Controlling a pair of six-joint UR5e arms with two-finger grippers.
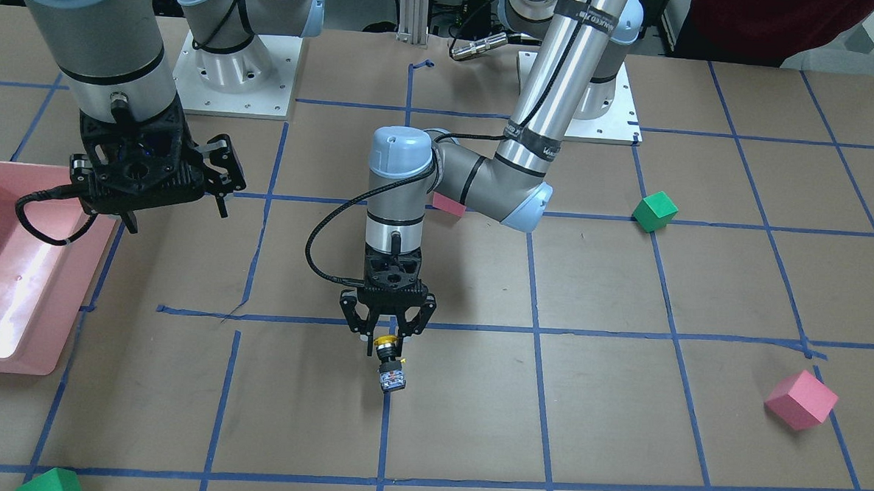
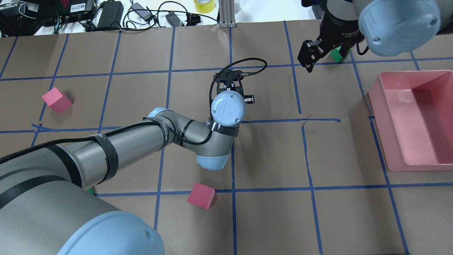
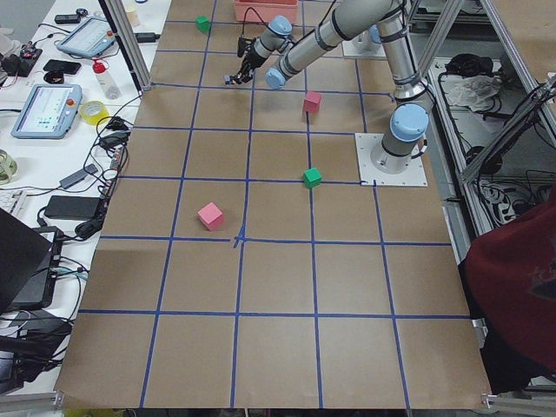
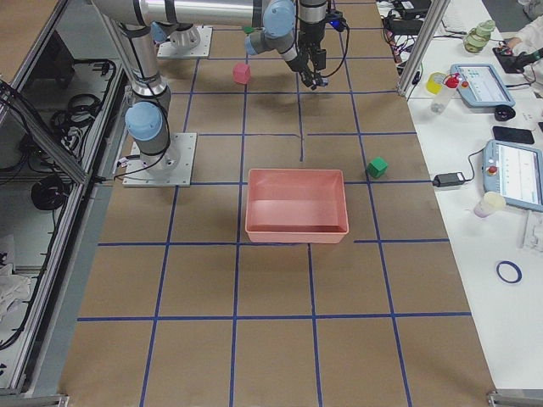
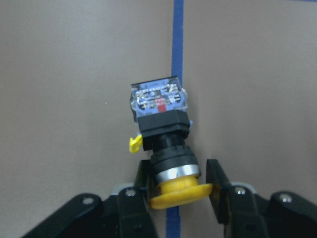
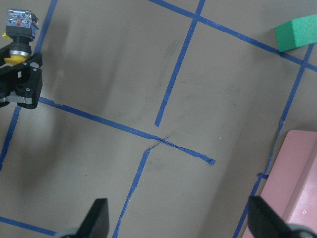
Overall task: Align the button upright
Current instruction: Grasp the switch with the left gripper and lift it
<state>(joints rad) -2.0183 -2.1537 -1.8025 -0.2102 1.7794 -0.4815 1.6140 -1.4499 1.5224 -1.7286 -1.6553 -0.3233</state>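
The robot's left gripper points down while the button's base block (image 1: pixel 393 380) points ahead. The robot should raise the button and tilt its wrist level until the base block faces down.
The button (image 1: pixel 388 361) has a yellow cap, a black body and a whitish base block (image 5: pixel 158 99), and sits over a blue tape line near the table's middle. My left gripper (image 1: pixel 385 343) points down with its fingers (image 5: pixel 218 181) closed against the yellow cap (image 5: pixel 181 192); the base end points away from the gripper. I cannot tell whether the base touches the paper. In the overhead view the wrist hides the button. My right gripper (image 1: pixel 222 173) hangs open and empty above the table beside the pink tray, its fingertips (image 6: pixel 96 218) spread wide.
A pink tray (image 1: pixel 7 293) stands at the robot's right end of the table. Foam cubes lie scattered: green (image 1: pixel 654 211), pink (image 1: pixel 801 399), green (image 1: pixel 50 483), and pink (image 2: pixel 200 195) near the left arm's elbow. Blue tape lines grid the brown paper.
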